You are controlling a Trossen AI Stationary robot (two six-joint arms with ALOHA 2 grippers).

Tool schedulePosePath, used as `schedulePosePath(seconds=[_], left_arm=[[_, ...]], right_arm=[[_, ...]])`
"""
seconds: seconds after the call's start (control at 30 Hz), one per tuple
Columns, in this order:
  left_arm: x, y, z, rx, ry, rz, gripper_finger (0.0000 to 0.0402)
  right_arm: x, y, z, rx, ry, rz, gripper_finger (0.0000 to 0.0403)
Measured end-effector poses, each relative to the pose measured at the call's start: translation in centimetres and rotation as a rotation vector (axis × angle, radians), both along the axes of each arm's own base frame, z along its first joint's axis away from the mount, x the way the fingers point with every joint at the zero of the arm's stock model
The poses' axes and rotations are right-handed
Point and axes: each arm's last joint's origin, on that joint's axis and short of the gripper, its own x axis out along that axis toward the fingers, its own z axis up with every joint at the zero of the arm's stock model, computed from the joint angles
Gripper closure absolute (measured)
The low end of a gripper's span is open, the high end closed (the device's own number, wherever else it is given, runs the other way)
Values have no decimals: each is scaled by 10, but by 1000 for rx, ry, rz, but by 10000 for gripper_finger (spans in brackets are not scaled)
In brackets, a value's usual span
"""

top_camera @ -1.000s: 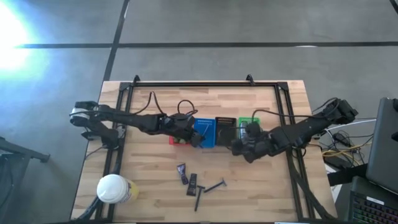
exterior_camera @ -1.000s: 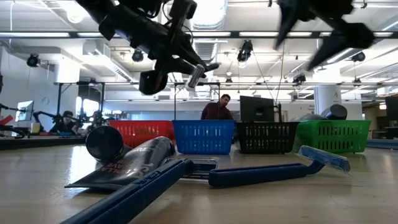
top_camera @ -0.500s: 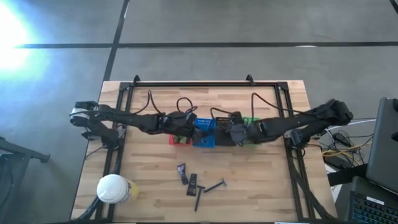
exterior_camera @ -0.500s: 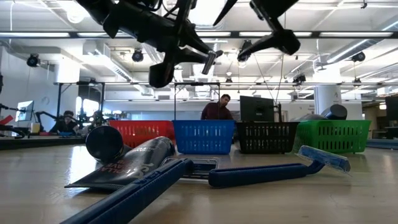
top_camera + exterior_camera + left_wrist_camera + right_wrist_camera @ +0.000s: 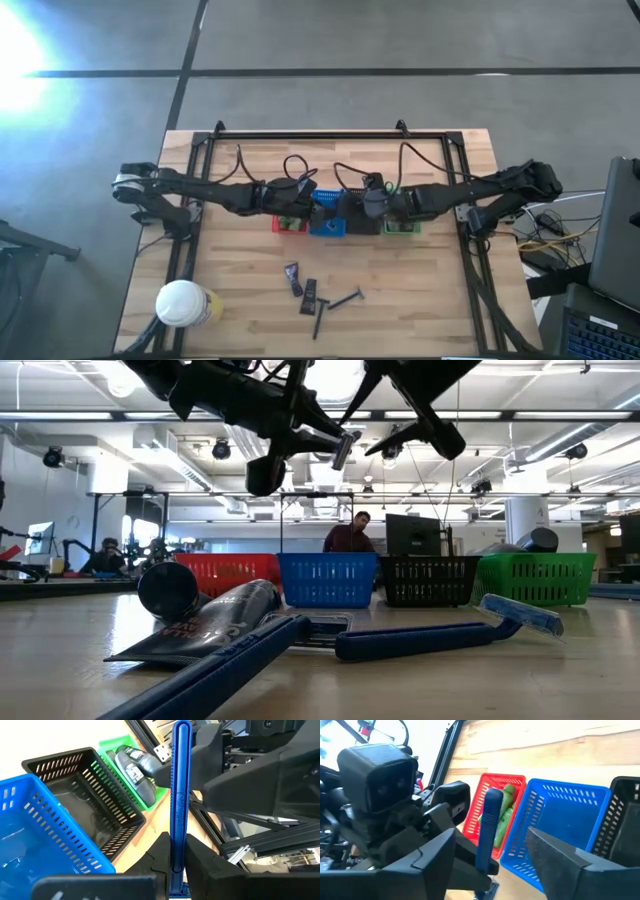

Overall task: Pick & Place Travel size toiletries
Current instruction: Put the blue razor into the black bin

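My left gripper is holding the blue razor, and the black basket [image 5: 430,580] is on my right gripper's side. My right gripper should therefore take the razor handle's loose end [image 5: 492,805].
My left gripper [image 5: 303,207] hovers over the red basket [image 5: 285,224] and blue basket [image 5: 328,216], shut on a blue razor [image 5: 180,795]. My right gripper [image 5: 352,208] is open above the black basket [image 5: 362,222], facing the left one. In the right wrist view the razor [image 5: 489,827] shows between my right gripper's spread fingers [image 5: 422,865]; I see no touch. A dark tube [image 5: 292,278], a dark oblong piece [image 5: 310,292] and two razors [image 5: 345,298] lie flat on the near part of the table. Green bottles [image 5: 505,800] lie in the red basket. My left gripper pinches the blue razor's handle [image 5: 178,847] between its two fingers [image 5: 162,855]. The handle runs crosswise to the fingers and sticks up above them. The razor is lifted clear, high above the baskets.
The green basket [image 5: 405,226] at the row's right end holds dark tubes [image 5: 132,767]. A yellow container with a white lid [image 5: 183,303] stands at the near left corner. A black frame [image 5: 320,135] borders the table's far and side edges. People sit in the room beyond [image 5: 350,535].
My right gripper has swung from over the green basket toward the table's left, and now stands above the black basket facing the left gripper. It has stayed open. My left gripper has kept the razor aloft, shifting only slightly.
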Motion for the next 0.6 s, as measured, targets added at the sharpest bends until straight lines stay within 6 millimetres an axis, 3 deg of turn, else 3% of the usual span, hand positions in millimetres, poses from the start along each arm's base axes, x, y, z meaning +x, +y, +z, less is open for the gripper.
schedulePosePath(seconds=[0.37,0.6], left_arm=[[1,0,5,2,-53,-1,367],[1,0,4,29,-48,-11,367]], right_arm=[[1,-8,-1,-11,5,-15,242],[2,-9,0,-19,6,2,323]])
